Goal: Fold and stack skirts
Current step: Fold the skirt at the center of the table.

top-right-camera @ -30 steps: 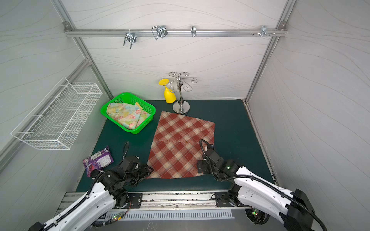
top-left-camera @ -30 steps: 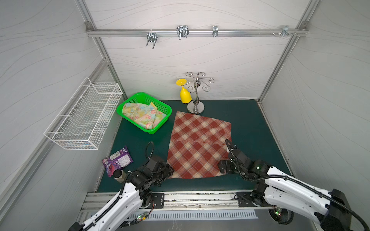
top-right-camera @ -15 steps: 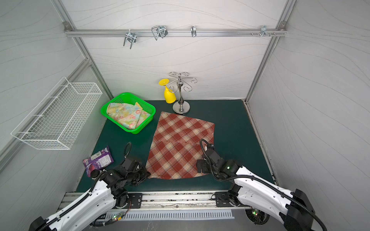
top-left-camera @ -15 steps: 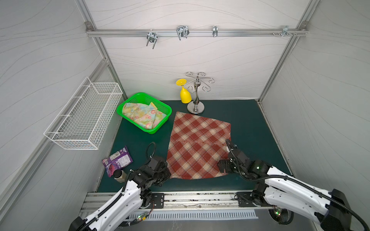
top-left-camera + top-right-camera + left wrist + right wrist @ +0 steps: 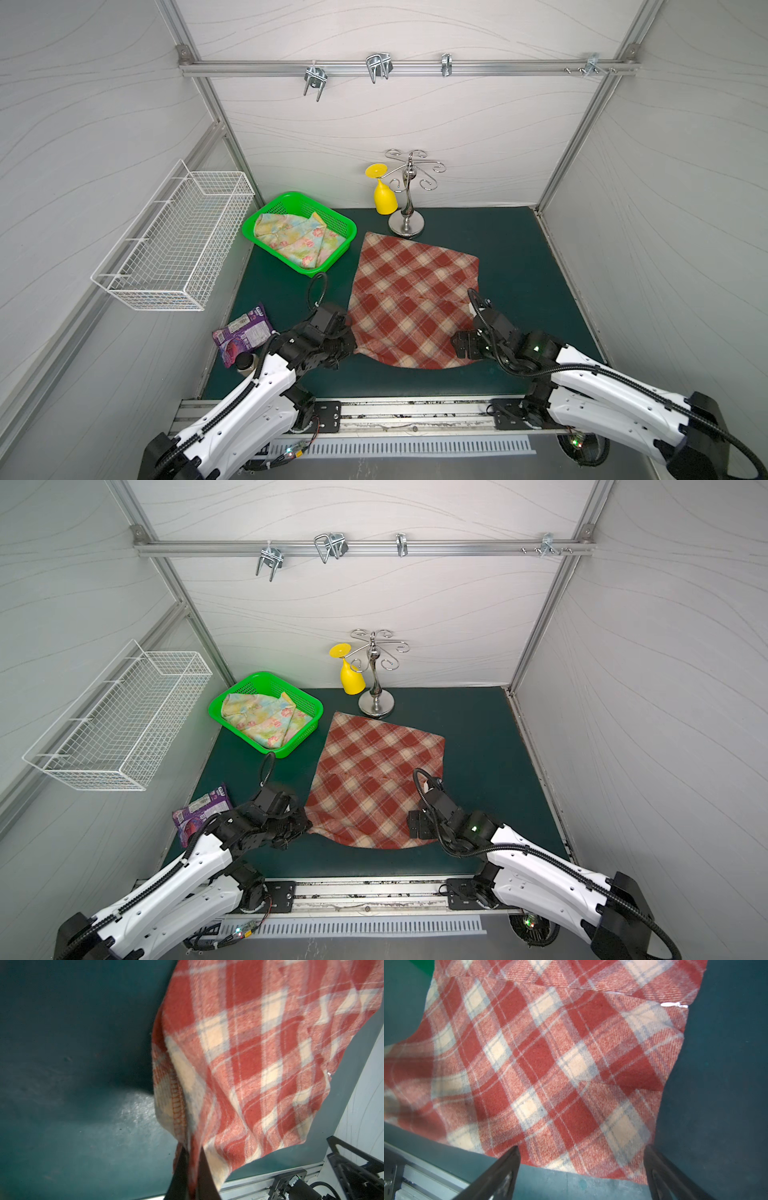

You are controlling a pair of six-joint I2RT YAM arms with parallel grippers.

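I should close my right gripper on the hem's free corner [image 5: 636, 1171] before both carry the hem over, as only my left gripper holds the plaid cloth's hem [image 5: 360, 350].
The red-brown and cream plaid cushion cover [image 5: 411, 291] [image 5: 374, 766] lies spread on the green mat in both top views. My left gripper [image 5: 351, 347] [image 5: 192, 1151] is shut on its near-left corner, and the cloth [image 5: 259, 1053] is bunched and raised off the mat there. My right gripper [image 5: 461, 345] [image 5: 581, 1151] is open at the near-right corner, low over the mat, with its jaws wide on either side of the hem [image 5: 550, 1064] and nothing gripped. The pale floral skirt [image 5: 295, 241] [image 5: 262, 719] lies crumpled in the green basket.
The green basket [image 5: 286, 195] stands at the back left. A purple snack wrapper [image 5: 243, 332] lies beside my left arm. A yellow glass [image 5: 384, 199] and a metal stand [image 5: 406, 226] are behind the plaid cushion cover. A white wire basket [image 5: 178, 245] hangs on the left wall.
My left gripper has shut on the plaid cushion cover's near-left corner and drawn it up a little. The right arm has barely moved.
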